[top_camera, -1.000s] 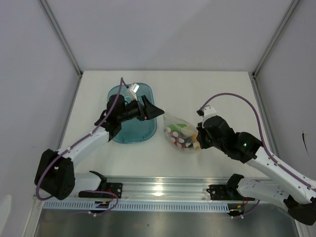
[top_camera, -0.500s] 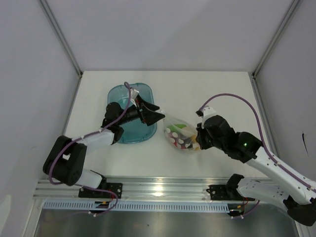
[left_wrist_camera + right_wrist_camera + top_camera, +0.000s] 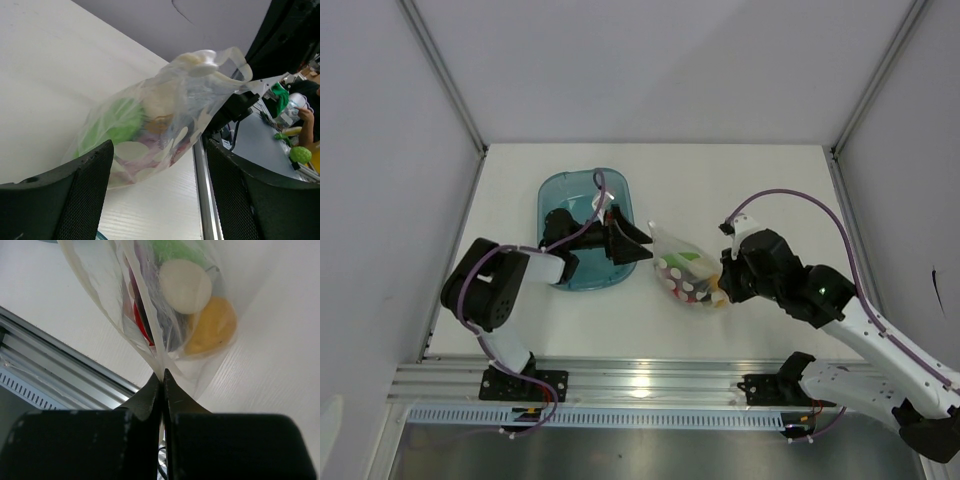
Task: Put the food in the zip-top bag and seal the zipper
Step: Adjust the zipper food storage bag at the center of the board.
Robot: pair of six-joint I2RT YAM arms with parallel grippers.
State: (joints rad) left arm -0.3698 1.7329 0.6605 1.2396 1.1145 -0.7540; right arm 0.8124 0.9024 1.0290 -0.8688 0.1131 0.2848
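Observation:
The zipper's white slider (image 3: 202, 69) is higher than my left gripper's open fingers, so next my left gripper moves up, lines up and pinches the zipper (image 3: 186, 61) next to the slider.
The zip-top bag (image 3: 686, 270) lies on the white table between my two grippers, with the food inside it. Through the plastic the right wrist view shows a white ball (image 3: 185, 286), a yellow-orange piece (image 3: 212, 327), something green (image 3: 172, 247) and a red piece (image 3: 140, 322). My right gripper (image 3: 162, 374) is shut on the bag's right end, where a thin fold of plastic (image 3: 144, 305) runs into the jaws. My left gripper (image 3: 640, 244) is open just left of the bag. In its own view the bag (image 3: 150, 130) hangs beyond the two fingers (image 3: 75, 195), with nothing between them.
A teal translucent tub (image 3: 582, 195) sits under the left arm's wrist, left of the bag. The aluminium rail (image 3: 640, 375) runs along the near table edge. Grey walls enclose the table on three sides.
The left arm has folded and swung, bringing its open gripper lower and a little right, closer to the bag's left end. The right gripper and the bag have stayed put.

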